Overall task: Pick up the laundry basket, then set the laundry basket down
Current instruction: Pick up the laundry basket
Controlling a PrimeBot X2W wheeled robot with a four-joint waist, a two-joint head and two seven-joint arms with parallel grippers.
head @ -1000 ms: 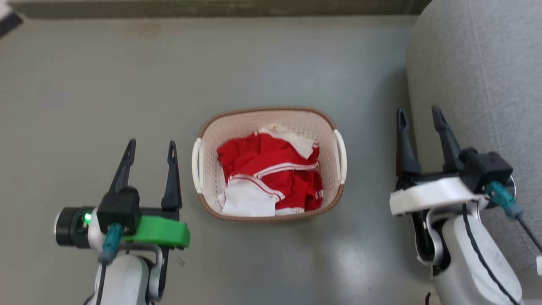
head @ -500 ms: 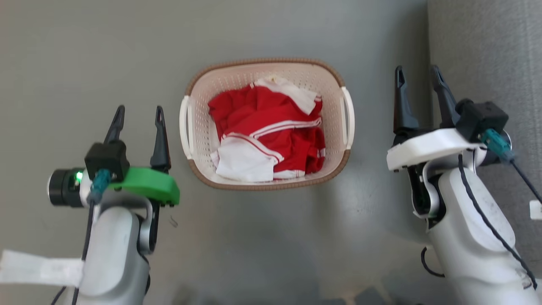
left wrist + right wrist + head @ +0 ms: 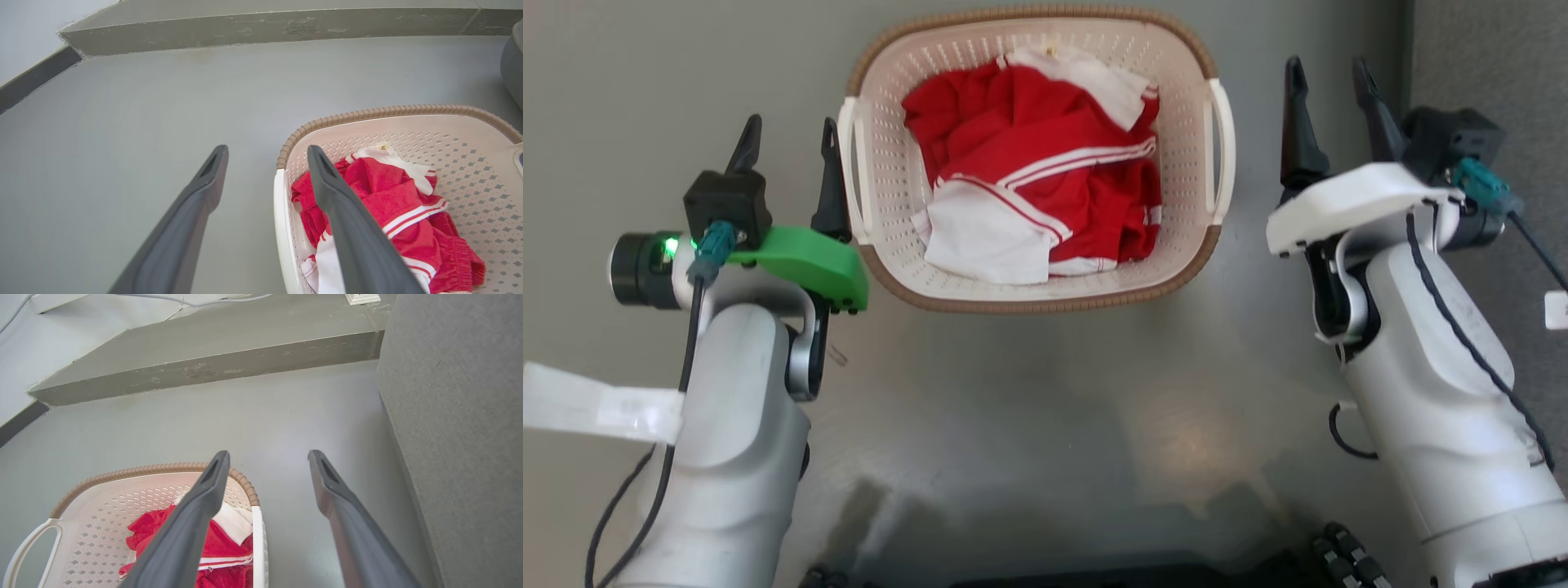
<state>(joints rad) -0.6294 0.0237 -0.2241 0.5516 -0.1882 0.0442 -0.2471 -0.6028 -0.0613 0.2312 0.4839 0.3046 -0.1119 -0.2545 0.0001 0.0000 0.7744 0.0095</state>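
Observation:
My gripper will lift the laundry basket, and the red and white clothes [image 3: 1042, 167] will come along in place because they lie in a heap below the brown rim [image 3: 1042, 305].
The laundry basket [image 3: 890, 171] stands on the grey floor, cream-white and perforated with a brown rim, holding red and white clothes [image 3: 1045, 180]. My left gripper [image 3: 788, 135] is open just left of the basket's white left handle [image 3: 848, 163]; its right finger is close beside the handle. In the left wrist view, the left gripper [image 3: 265, 151] straddles the basket [image 3: 470, 171] near its left handle. My right gripper [image 3: 1327, 73] is open to the right of the right handle [image 3: 1225, 147], a short gap away. In the right wrist view, the right gripper [image 3: 267, 457] hangs above the basket's rim [image 3: 245, 486].
A grey upholstered seat [image 3: 1486, 73] rises close on the right, beside my right arm. A raised grey step [image 3: 265, 28] runs along the far side of the floor. A white label [image 3: 596, 408] hangs from my left forearm.
The head camera has tilted down and closer, so the basket sits higher and larger in view. Both grippers now flank the basket's handles, nearer to them than before, both open as before.

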